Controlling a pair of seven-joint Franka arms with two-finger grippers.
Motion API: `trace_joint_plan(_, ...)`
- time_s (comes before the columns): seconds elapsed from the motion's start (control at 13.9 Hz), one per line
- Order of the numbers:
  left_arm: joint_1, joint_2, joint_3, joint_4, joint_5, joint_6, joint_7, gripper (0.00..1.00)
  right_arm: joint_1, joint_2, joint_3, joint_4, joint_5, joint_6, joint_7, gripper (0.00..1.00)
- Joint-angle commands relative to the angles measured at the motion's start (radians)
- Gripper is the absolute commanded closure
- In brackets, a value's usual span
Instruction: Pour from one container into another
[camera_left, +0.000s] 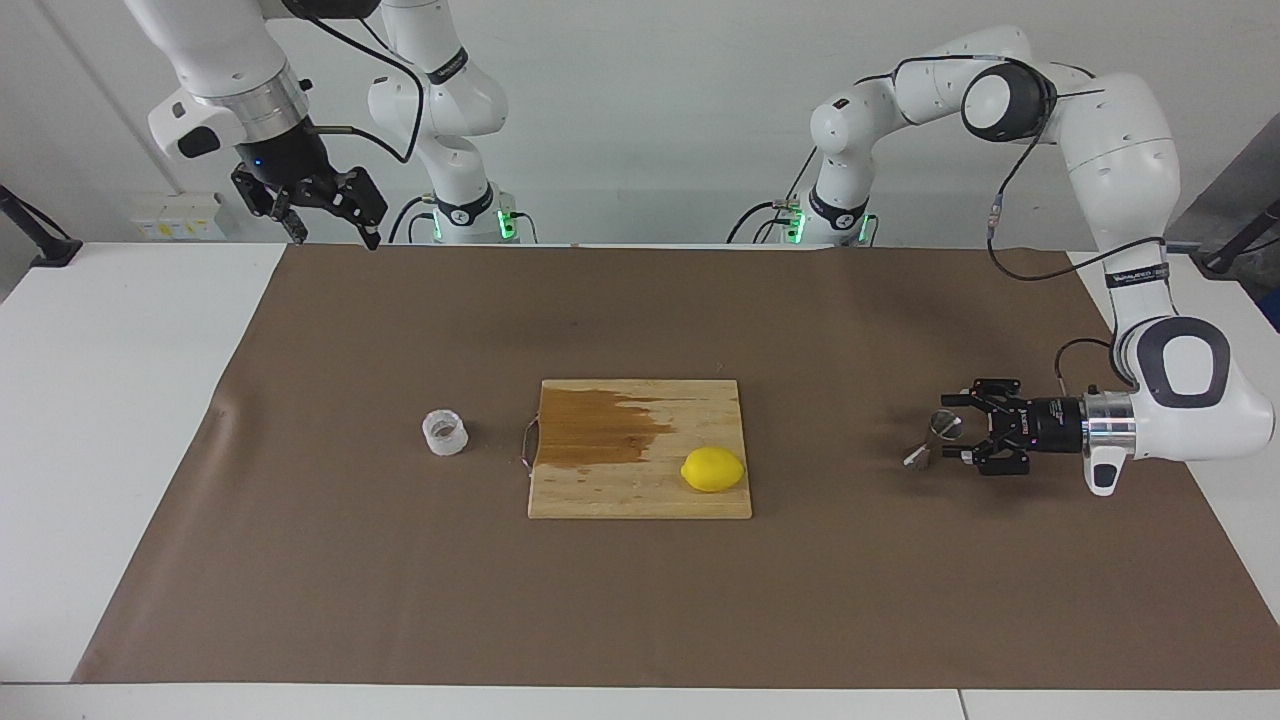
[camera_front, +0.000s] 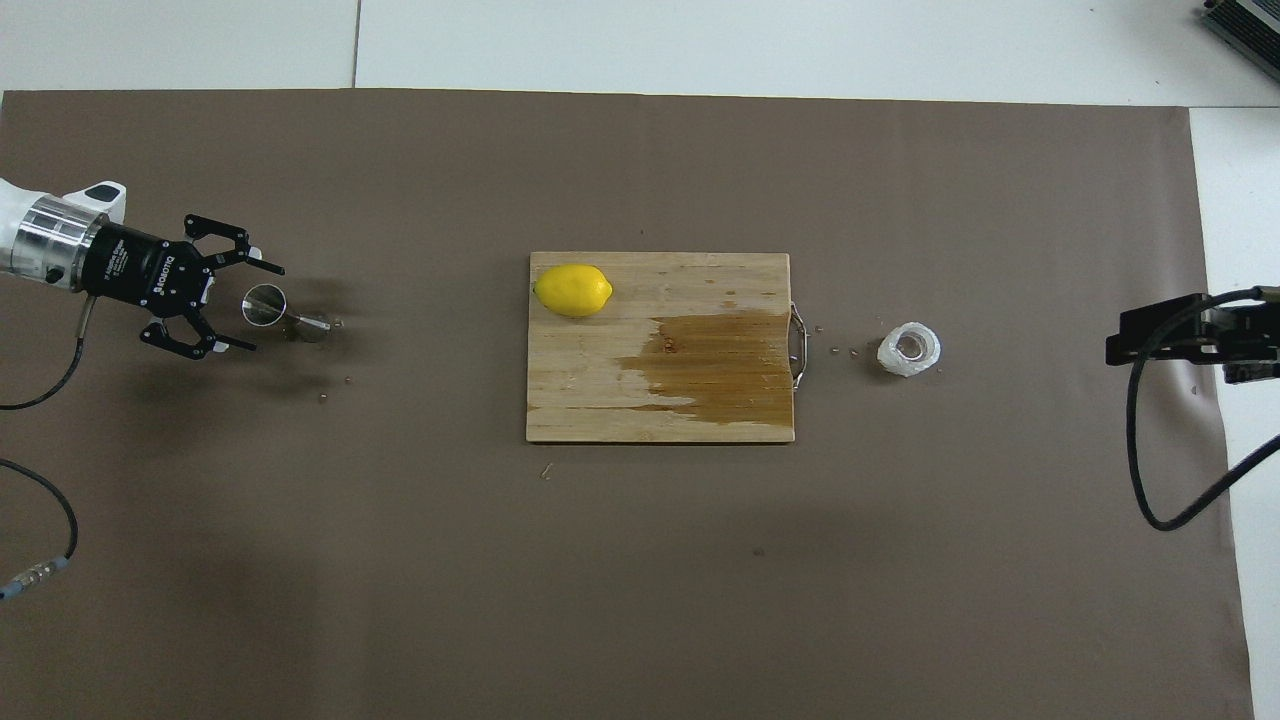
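Small drops (camera_front: 853, 352) are dotted over the mat next to the clear cup (camera_front: 908, 349), so the robot should expect a wet patch hidden under it when the robot lifts it.
The steel jigger (camera_left: 931, 438) (camera_front: 286, 313) stands upright on the brown mat, toward the left arm's end, its open mouth facing up. My left gripper is level and low, open, one finger on each side of the jigger's mouth with a gap to each. The clear whitish cup (camera_left: 445, 432) (camera_front: 909, 349) stands upright on the mat beside the board's handle end. My right gripper (camera_left: 333, 228) (camera_front: 1150, 335) waits open, raised high over the mat's edge at the right arm's end.
A wooden cutting board (camera_left: 640, 495) (camera_front: 600, 400) lies mid-mat with a wet brown stain and a lemon (camera_left: 713, 469) (camera_front: 572, 290) on it. Small drops dot the mat near the jigger and the cup. A cable (camera_front: 1160, 470) hangs by the right gripper.
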Motion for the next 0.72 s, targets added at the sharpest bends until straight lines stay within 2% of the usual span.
trace_joint_plan(0.0,0.024,0.005,-0.019,-0.013,-0.023,0.005,-0.017,0.19,-0.014,-0.006,0.009,0.004,0.022,-0.003,0.014,0.00)
trace_joint_plan(0.07,0.025,0.005,-0.019,-0.013,-0.023,0.005,-0.017,0.25,-0.014,-0.006,0.009,0.003,0.022,-0.003,0.014,0.00)
trace_joint_plan(0.14,0.025,0.005,-0.019,-0.015,-0.023,0.005,-0.019,0.26,-0.015,-0.006,0.009,0.004,0.022,-0.003,0.014,0.00)
trace_joint_plan(0.43,0.027,0.005,-0.021,-0.027,-0.025,0.003,-0.019,0.27,-0.014,-0.006,0.009,0.003,0.022,-0.002,0.014,0.00)
trace_joint_plan(0.65,0.047,0.003,-0.044,-0.042,-0.028,0.003,-0.019,0.31,-0.014,-0.006,0.009,0.004,0.022,-0.003,0.014,0.00)
